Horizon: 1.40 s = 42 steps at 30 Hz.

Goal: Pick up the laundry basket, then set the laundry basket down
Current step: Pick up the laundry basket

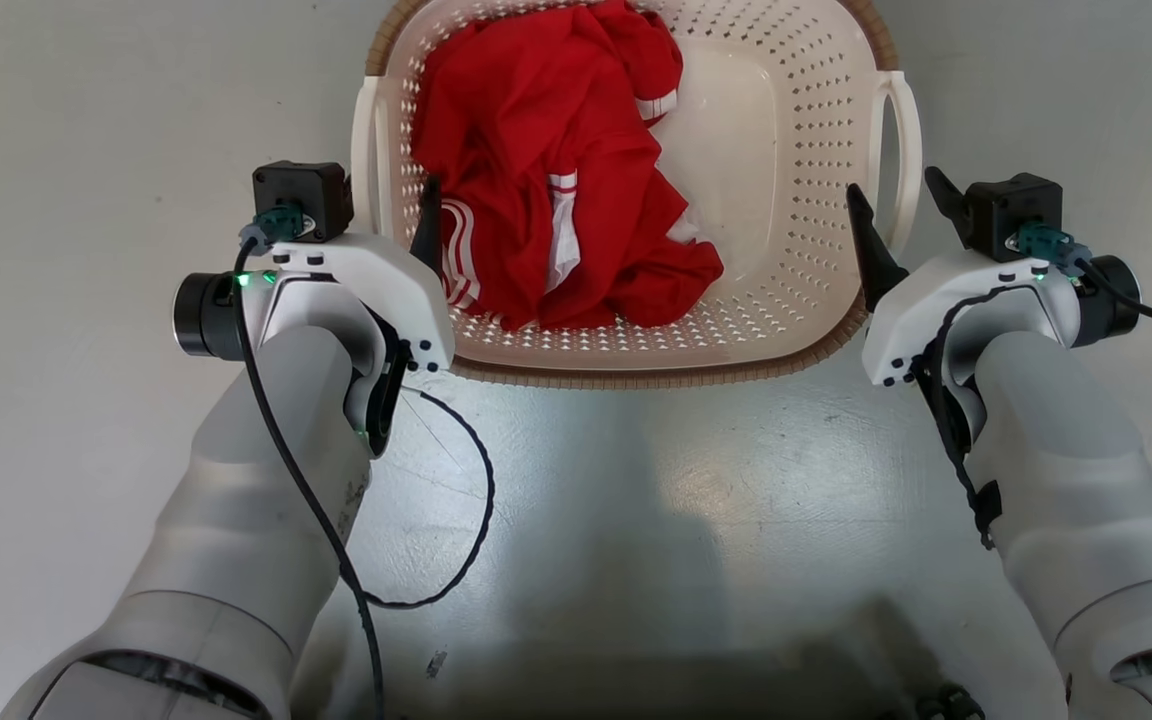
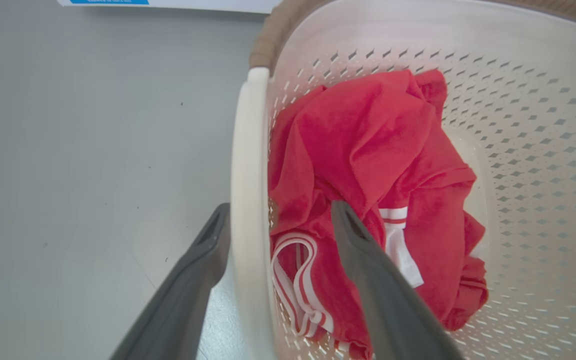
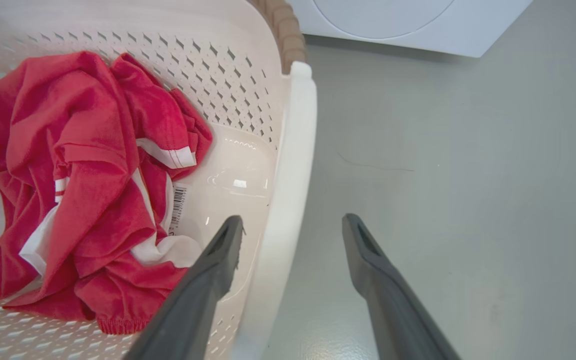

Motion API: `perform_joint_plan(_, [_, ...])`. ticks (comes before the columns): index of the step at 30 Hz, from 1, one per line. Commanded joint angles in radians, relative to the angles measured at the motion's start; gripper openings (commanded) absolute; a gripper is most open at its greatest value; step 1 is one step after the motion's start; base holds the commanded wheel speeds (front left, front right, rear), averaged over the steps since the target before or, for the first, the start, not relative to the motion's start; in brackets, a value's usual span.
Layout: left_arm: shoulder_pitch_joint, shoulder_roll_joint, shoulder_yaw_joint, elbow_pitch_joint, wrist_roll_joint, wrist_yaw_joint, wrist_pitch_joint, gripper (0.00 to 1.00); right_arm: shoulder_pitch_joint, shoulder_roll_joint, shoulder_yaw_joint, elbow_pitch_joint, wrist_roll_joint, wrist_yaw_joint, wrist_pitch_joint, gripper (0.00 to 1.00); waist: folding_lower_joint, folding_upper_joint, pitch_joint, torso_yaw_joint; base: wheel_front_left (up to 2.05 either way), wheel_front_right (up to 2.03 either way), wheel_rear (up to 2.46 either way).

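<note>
The white loop handle (image 1: 365, 156) goes straight into the laundry basket's brown rim (image 1: 377, 60), so the handle will stay stiff and pull the laundry basket along when the robot lifts.
The laundry basket (image 1: 796, 150), cream-white and perforated with a brown rim, stands on the floor right before me. A red garment with white stripes (image 1: 556, 180) lies crumpled inside it. My left gripper (image 1: 376, 215) is open and straddles the left loop handle (image 2: 245, 200): one finger is outside the handle and the other is inside the basket (image 2: 518, 125), over the garment (image 2: 368, 140). My right gripper (image 1: 901, 200) is open in the same way around the right handle (image 3: 293, 175), one finger inside the basket (image 3: 248, 75) and one outside. The garment (image 3: 68, 150) lies to its left.
The grey floor (image 1: 636, 500) lies all around the basket. A white washing machine (image 3: 408, 25) stands just beyond the basket's far end. A white edge with a blue label (image 2: 118, 2) runs along the top of the left wrist view. A black cable (image 1: 466, 480) loops off my left arm.
</note>
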State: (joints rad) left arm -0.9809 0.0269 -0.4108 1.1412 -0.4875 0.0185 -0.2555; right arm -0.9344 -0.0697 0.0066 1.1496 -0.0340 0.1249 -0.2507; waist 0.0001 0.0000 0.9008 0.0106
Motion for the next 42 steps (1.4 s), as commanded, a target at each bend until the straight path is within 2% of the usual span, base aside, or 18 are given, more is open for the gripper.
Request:
perform_joint_plan(1, [-0.002, 0.023, 0.010, 0.000, -0.009, 0.010, -0.006, 1.00, 0.016, 0.019, 0.023, -0.002, 0.013, 0.006, -0.011, 1.00, -0.0001, 0.0000, 0.003, -0.002, 0.00, 0.00, 0.00])
perform_joint_plan(25, [-0.039, 0.023, -0.003, 0.040, -0.003, 0.013, -0.006, 1.00, -0.003, 0.019, 0.103, -0.008, 0.096, 0.006, -0.011, 1.00, -0.0001, 0.0000, 0.041, -0.011, 0.00, 0.00, 0.00])
perform_joint_plan(39, [-0.045, 0.023, -0.011, 0.043, -0.006, 0.012, -0.006, 1.00, -0.005, 0.019, 0.121, -0.004, 0.106, 0.006, -0.011, 1.00, -0.0001, 0.0000, 0.048, -0.010, 0.00, 0.00, 0.00])
perform_joint_plan(40, [-0.046, 0.023, -0.013, 0.045, -0.005, 0.011, -0.006, 0.88, -0.006, 0.019, 0.124, -0.003, 0.107, 0.006, -0.011, 0.65, -0.0001, 0.0000, 0.048, -0.010, 0.00, 0.00, 0.00])
perform_joint_plan(41, [-0.047, 0.023, -0.017, 0.048, -0.005, 0.007, -0.006, 0.88, -0.005, 0.019, 0.130, 0.001, 0.112, 0.006, -0.011, 0.08, -0.0001, 0.0000, 0.048, -0.009, 0.00, 0.00, 0.00])
perform_joint_plan(42, [-0.046, 0.023, -0.020, 0.053, -0.011, -0.002, -0.006, 0.29, -0.006, 0.019, 0.140, 0.004, 0.121, 0.006, -0.011, 0.00, -0.0001, 0.0000, 0.048, -0.010, 0.00, 0.00, 0.00])
